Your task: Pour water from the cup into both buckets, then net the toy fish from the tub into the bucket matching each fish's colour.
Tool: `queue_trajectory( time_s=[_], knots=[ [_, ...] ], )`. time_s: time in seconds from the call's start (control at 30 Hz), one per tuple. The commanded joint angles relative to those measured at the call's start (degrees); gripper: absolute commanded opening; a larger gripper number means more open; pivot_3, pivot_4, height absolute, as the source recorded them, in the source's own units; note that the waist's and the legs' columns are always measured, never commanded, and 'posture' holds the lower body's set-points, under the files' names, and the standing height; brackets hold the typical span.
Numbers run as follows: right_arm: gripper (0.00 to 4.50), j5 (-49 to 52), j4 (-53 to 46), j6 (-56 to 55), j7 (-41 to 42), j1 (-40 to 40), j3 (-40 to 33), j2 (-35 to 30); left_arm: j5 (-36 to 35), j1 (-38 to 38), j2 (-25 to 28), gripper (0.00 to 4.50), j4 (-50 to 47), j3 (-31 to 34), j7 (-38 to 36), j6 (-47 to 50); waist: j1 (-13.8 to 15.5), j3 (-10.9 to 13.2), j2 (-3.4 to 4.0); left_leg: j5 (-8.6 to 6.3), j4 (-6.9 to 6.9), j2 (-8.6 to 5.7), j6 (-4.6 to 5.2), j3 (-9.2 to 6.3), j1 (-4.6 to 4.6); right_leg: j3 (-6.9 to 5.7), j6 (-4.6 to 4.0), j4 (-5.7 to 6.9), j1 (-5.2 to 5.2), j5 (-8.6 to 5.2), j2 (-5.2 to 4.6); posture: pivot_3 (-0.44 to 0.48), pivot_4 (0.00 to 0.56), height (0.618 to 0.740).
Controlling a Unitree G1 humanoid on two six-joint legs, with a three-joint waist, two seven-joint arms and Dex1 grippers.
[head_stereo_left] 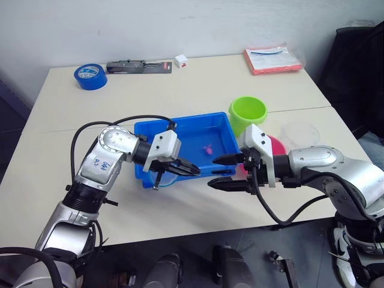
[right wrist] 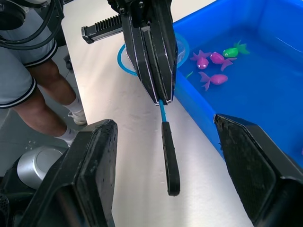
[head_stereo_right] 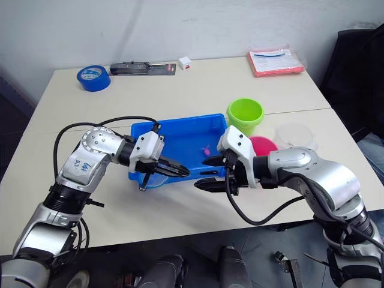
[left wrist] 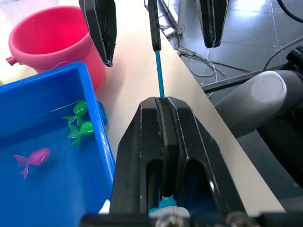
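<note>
Pink fish and green fish are floating in mixed groups near both ends of the blue tub, so the robot will need to pick out the pink ones with the net for the pink bucket.
My left gripper is shut on the net's thin blue shaft, just off the front edge of the blue tub. The net's blue hoop lies behind that gripper, and its black handle end points at my right gripper. The right gripper is open, with one finger on each side of the handle end and not touching it. Pink fish and green fish float in the tub. The green bucket stands behind the tub's right corner. The pink bucket and clear cup are to its right.
At the table's back are a blue tape roll, a black tool, a small white box and a red pouch. A person's legs stand off the table's front edge.
</note>
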Motion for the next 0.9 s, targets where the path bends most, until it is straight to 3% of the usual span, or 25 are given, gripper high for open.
queue_trajectory(
  time_s=[0.03, 0.17, 0.43, 0.57, 0.67, 0.87, 0.9],
  knots=[
    [2.71, 1.3, -2.4, -0.1, 0.4, -0.8, -0.5, -0.1, -0.1, -1.3, 0.0, 0.0, -0.8, 0.7, -0.2, -0.6, 0.0, 0.0, 0.0, 0.0, 0.0, 0.0, 0.0, 0.0, 0.0, 0.0, 0.0, 0.0, 0.0, 0.0, 0.0, 0.0, 0.15, 0.74],
    [0.75, 1.5, -2.6, 0.0, 0.4, -0.7, -0.6, -0.2, -0.1, -1.6, -0.2, 0.0, -0.7, 0.6, -0.1, -0.5, 0.0, 0.0, 0.0, 0.0, 0.0, 0.0, 0.0, 0.0, 0.0, 0.0, 0.0, 0.01, 0.0, 0.0, 0.0, 0.0, 0.15, 0.74],
    [0.79, 1.7, -2.6, 0.1, 0.6, -0.8, -0.9, -0.6, 0.3, -2.1, -0.5, 0.0, -0.7, 0.3, 0.1, 0.1, 0.0, 0.0, 0.0, 0.0, 0.01, 0.0, 0.0, 0.0, 0.0, 0.0, 0.0, 0.01, 0.0, 0.0, 0.0, 0.0, 0.15, 0.74],
    [0.79, 1.6, -2.5, 0.0, 0.7, -0.8, -0.8, -0.8, -2.9, -3.3, -0.7, 0.0, -0.6, 0.4, -1.5, 7.5, 0.0, 0.0, 0.0, 0.0, 0.01, 0.0, 0.0, 0.0, 0.0, 0.01, 0.0, 0.02, 0.0, 0.0, 0.0, 0.0, 0.15, 0.74],
    [0.79, 1.7, -2.5, -0.1, 0.8, -0.7, -0.9, -0.9, -1.0, -3.7, 0.6, 1.0, -1.1, -0.5, -1.7, 8.8, -0.1, 0.0, 0.0, 0.0, 0.01, 0.0, 0.0, 0.0, 0.0, 0.0, 0.0, 0.02, 0.0, 0.0, 0.01, 0.0, 0.15, 0.74],
    [0.79, 1.6, -2.5, -0.4, 1.1, -0.6, -0.7, -1.0, -4.1, -4.5, 0.2, 3.65, -2.0, 3.0, -0.7, 11.4, 0.0, 0.0, 0.0, 0.0, 0.01, 0.0, 0.0, 0.0, 0.0, 0.0, 0.0, 0.02, 0.0, 0.0, 0.0, 0.0, 0.15, 0.74],
    [0.79, 1.5, -2.5, -0.5, 1.1, -0.6, -0.6, -1.0, -5.2, -5.1, 0.1, 3.71, -2.1, 4.2, -0.2, 12.5, 0.0, 0.0, 0.0, 0.0, 0.01, 0.0, 0.0, 0.0, 0.0, 0.0, 0.0, 0.01, 0.0, 0.0, 0.0, 0.0, 0.15, 0.74]
  ],
)
